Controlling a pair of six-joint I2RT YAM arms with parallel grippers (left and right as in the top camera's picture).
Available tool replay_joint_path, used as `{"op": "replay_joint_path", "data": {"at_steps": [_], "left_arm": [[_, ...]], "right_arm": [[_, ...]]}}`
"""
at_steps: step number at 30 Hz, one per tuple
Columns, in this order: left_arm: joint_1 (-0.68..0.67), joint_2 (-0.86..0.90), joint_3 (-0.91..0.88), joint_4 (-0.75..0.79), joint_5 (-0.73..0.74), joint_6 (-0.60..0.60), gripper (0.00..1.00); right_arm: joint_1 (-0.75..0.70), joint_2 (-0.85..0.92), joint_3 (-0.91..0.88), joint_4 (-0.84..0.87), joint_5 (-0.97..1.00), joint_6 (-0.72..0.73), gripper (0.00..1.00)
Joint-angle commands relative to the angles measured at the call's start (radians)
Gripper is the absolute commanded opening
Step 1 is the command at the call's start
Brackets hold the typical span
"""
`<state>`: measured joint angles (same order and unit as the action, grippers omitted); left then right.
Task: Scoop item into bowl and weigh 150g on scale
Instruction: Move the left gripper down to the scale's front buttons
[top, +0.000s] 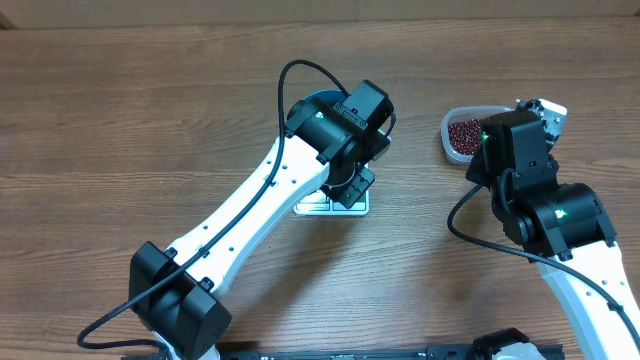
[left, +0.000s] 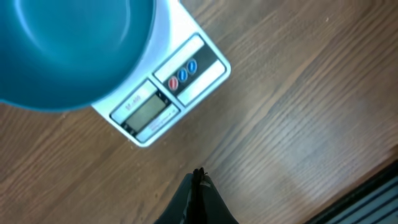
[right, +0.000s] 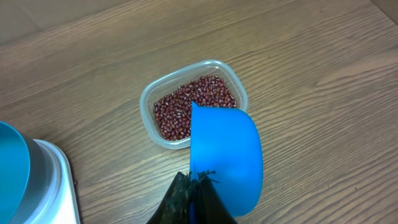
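Observation:
The scale's display (left: 145, 113) is blank and my left gripper is up high, so I should pull the gripper back and lower its fingers onto the red button (left: 173, 83).
The blue bowl (left: 68, 50) stands on the white scale (left: 168, 93), whose display and buttons face my left gripper (left: 199, 175). That gripper is shut with nothing in it and hovers over bare wood just in front of the scale. In the overhead view the left arm covers most of the bowl (top: 315, 98) and the scale (top: 330, 207). My right gripper (right: 198, 177) is shut on the handle of a bright blue scoop (right: 227, 155), which hangs over the near edge of the dark red beans (right: 186, 109). No beans show in the bowl.
The beans lie in a clear plastic tub (right: 149, 99) at the back right of the wooden table (top: 100, 150), a short way right of the scale. The right arm (top: 545, 215) rises beside it. A dark strip runs along the table's front edge (top: 400, 352).

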<state>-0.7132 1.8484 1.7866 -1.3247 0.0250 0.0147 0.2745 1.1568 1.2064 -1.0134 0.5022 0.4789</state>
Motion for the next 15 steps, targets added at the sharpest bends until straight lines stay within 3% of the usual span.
{"op": "replay_joint_path", "data": {"at_steps": [1, 8, 15], "left_arm": [[-0.001, 0.009, 0.002, 0.034, 0.024, -0.022, 0.04], [-0.053, 0.008, -0.055, 0.13, 0.023, 0.062, 0.04], [-0.083, -0.043, -0.223, 0.26, 0.023, 0.06, 0.05]], "right_arm": [[-0.005, 0.002, 0.029, 0.005, 0.009, 0.011, 0.04], [-0.005, 0.002, 0.029, 0.001, 0.01, 0.011, 0.04], [-0.008, 0.001, 0.029, 0.0, 0.01, 0.011, 0.04]]}}
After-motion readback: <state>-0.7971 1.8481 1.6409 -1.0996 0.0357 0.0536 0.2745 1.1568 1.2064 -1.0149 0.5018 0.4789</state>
